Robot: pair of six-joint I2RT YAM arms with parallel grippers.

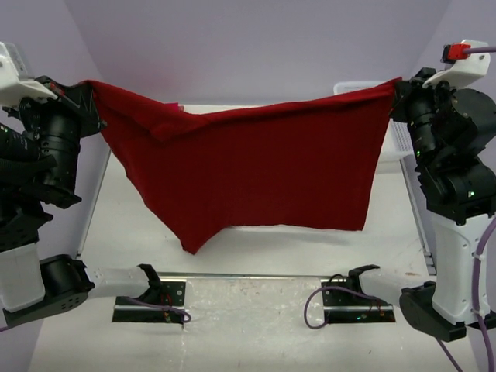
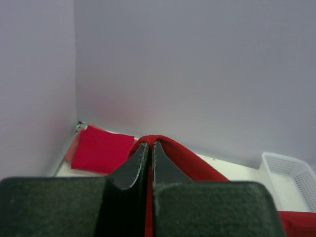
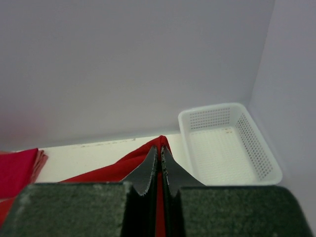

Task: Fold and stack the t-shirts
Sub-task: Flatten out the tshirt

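The dark red t-shirt is hanging with its lower edge crooked [image 1: 195,243], so my right gripper and left gripper should swing it out and back before they lay it down.
A dark red t-shirt [image 1: 256,167] hangs stretched in the air between both arms, its lower edge sagging toward the table. My left gripper [image 1: 91,87] is shut on its upper left corner, and the cloth [image 2: 185,158] shows pinched between the jaws. My right gripper [image 1: 397,84] is shut on the upper right corner, with red cloth [image 3: 118,170] wedged between its jaws. A folded bright red t-shirt [image 2: 101,149] lies at the far left corner of the table and also appears in the right wrist view [image 3: 17,170].
A white lattice basket [image 3: 229,143] stands empty at the far right of the table, partly hidden behind the right arm [image 1: 399,143]. Pale walls close in the back and both sides. Both arm bases sit at the near edge.
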